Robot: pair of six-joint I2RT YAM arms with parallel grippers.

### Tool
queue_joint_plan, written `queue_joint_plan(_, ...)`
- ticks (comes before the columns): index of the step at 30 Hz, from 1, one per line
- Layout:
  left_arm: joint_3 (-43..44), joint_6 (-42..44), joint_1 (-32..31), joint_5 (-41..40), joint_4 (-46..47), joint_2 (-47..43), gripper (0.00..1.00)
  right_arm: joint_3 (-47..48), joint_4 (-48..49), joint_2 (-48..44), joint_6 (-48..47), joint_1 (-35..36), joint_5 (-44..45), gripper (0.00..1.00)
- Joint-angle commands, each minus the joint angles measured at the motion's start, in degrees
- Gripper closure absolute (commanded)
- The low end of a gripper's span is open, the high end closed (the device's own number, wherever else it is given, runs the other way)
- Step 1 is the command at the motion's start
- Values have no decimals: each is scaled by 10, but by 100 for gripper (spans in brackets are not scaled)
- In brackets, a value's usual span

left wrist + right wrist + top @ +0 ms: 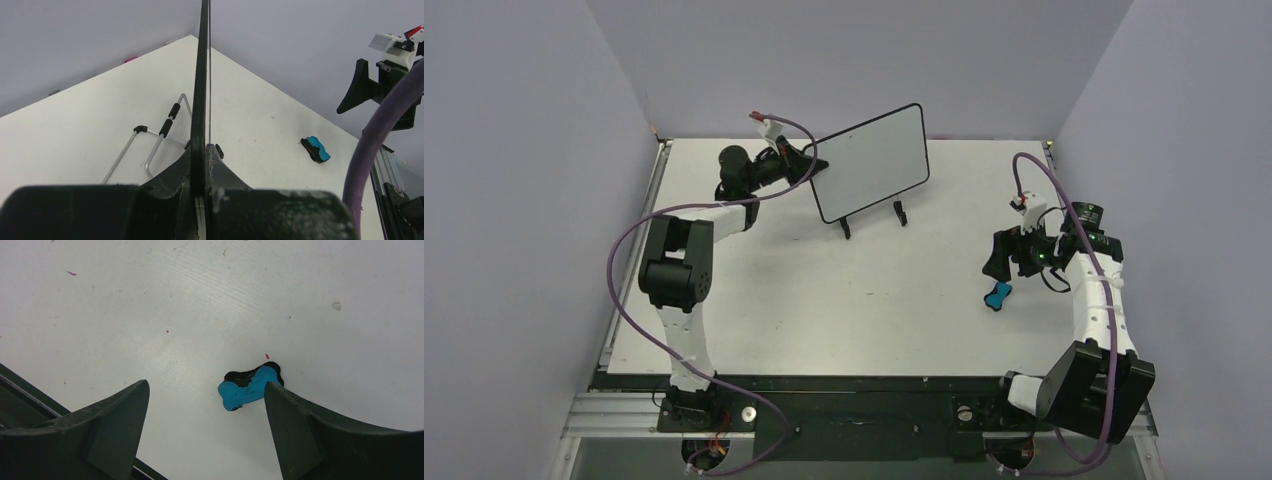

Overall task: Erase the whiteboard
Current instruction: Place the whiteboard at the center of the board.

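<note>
The whiteboard's lower edge (879, 202) lines up with both stand feet, so the robot's left gripper should keep lowering the whiteboard onto the feet (846, 229) and let go there.
The whiteboard (871, 162) has a thin black frame, and its white face shows no marks in the top view. It is tilted over the grey wire stand (874, 220). My left gripper (807, 166) is shut on the board's left edge. In the left wrist view the whiteboard (202, 75) appears edge-on, pinched at my left gripper (205, 152). The small blue eraser (997, 295) lies on the table at the right. My right gripper (999, 262) hovers just above it, open. In the right wrist view the eraser (247, 386) lies loose beside the right finger of my right gripper (206, 385).
The wire stand (160, 137) shows left of the board in the left wrist view, and the eraser (316, 149) to the right. Grey walls enclose the white table (824, 300) on three sides. A black rail (854, 385) runs along the near edge.
</note>
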Motion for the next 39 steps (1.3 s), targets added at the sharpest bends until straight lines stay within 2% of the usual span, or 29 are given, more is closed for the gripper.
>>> queue_joint_plan(1, 74, 17, 1, 51, 37, 25, 100, -3, 12, 1, -3, -3, -16, 20)
queue_joint_plan(10, 132, 75, 2, 84, -77, 69, 100, -3, 13, 3, -3, -3, -12, 20)
queue_joint_plan(19, 169, 98, 5, 80, -122, 109, 100, -4, 12, 6, -4, -3, -6, 20)
queue_joint_plan(23, 154, 99, 7, 74, -120, 110, 99, -4, 11, 9, -4, -2, -5, 20)
queue_joint_plan(28, 114, 106, 9, 45, -114, 99, 84, -3, 10, 14, -4, 4, -1, 20)
queue_joint_plan(39, 96, 92, 23, 28, -92, 81, 63, -1, 2, 17, -9, 7, -1, 20)
